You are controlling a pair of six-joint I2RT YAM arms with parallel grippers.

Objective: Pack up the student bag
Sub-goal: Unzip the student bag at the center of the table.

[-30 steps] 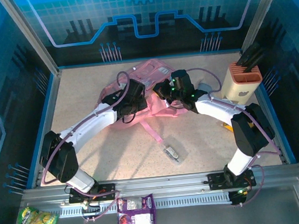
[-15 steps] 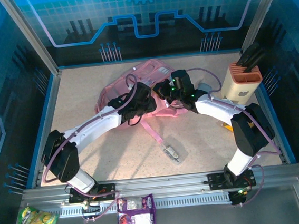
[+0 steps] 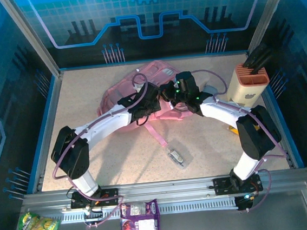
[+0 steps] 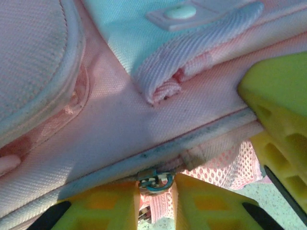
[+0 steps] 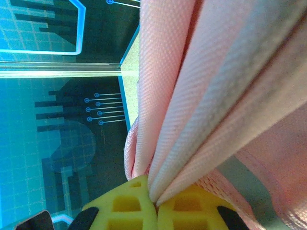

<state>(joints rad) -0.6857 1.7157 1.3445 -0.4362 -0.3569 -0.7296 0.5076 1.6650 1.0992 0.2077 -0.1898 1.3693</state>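
The zip pull (image 4: 156, 182) sits only a little way in at the ends of my left gripper's parted fingers. Next, I open them, close fully on the pull and draw it along the zip line (image 4: 96, 176).
The student bag (image 3: 119, 90), pink with pale panels, lies at the back middle of the table. Both grippers meet at its near right edge. My left gripper (image 3: 152, 105) sits against the bag's zip line. In the left wrist view its yellow fingers (image 4: 115, 203) stand narrowly apart, pinching a small teal-and-metal zip pull (image 4: 156, 181) at their tips. My right gripper (image 3: 168, 93) is shut on folds of the bag's pink fabric (image 5: 192, 96), which rise out of its closed tips (image 5: 154, 201). Its yellow fingers (image 4: 280, 115) also show at the right of the left wrist view.
A pink strap (image 3: 156, 133) trails from the bag toward the front. A small clear packet (image 3: 176, 157) lies near the table's middle front. A beige holder with an orange top (image 3: 247, 83) stands at the right. Snack packets (image 3: 139, 218) (image 3: 37, 229) lie on the front rail.
My left arm has slid right along the bag until its gripper is beside the right one, and its jaws have narrowed onto the zip pull. The right arm has not moved.
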